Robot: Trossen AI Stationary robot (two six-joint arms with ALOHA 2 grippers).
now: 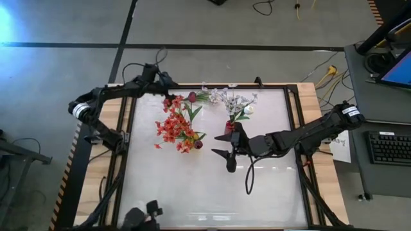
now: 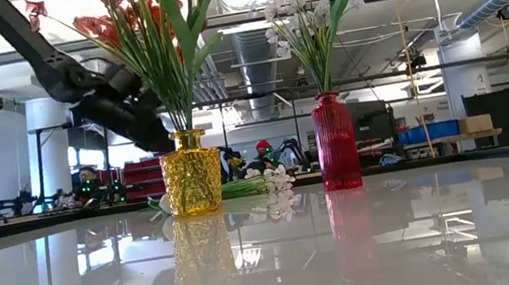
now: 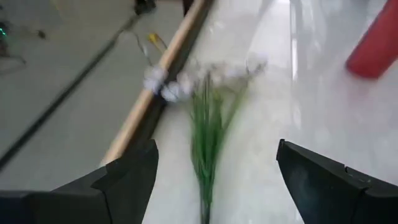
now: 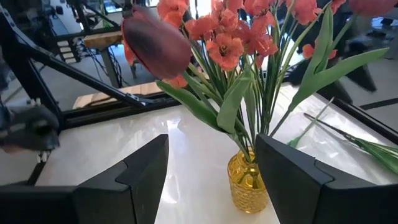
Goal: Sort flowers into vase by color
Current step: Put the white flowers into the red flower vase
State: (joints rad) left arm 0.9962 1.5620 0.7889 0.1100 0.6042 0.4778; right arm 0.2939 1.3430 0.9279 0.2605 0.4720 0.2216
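Note:
The white spray's green stem [image 3: 208, 146] runs lengthwise in between my left gripper's open fingers. I should keep going down until the fingers are on both sides of the lower stem [image 3: 206, 200], and then close them.
A gold glass vase [image 2: 190, 172] holds red-orange sprays and dark red tulips [image 1: 178, 125]. A red vase [image 2: 335, 140] holds white sprays and a white bud [image 1: 236, 106]. One white small-blossom spray [image 3: 204, 121] lies flat on the table by the far edge, between the vases in the low view [image 2: 263, 184]. My left gripper [image 3: 216, 149] is open, hovering over that spray's stem end, near the far edge [image 1: 168, 90]. My right gripper [image 4: 211, 140] is open and raised, just right of the gold vase [image 4: 249, 183], empty, at mid-table [image 1: 221, 145].
A wooden rail [image 3: 155, 81] and dark frame run along the table's far edge, right beside the lying spray. The white tabletop [image 1: 212, 192] stretches toward the near edge. A desk with a keyboard [image 1: 390, 147] stands off the table's right side.

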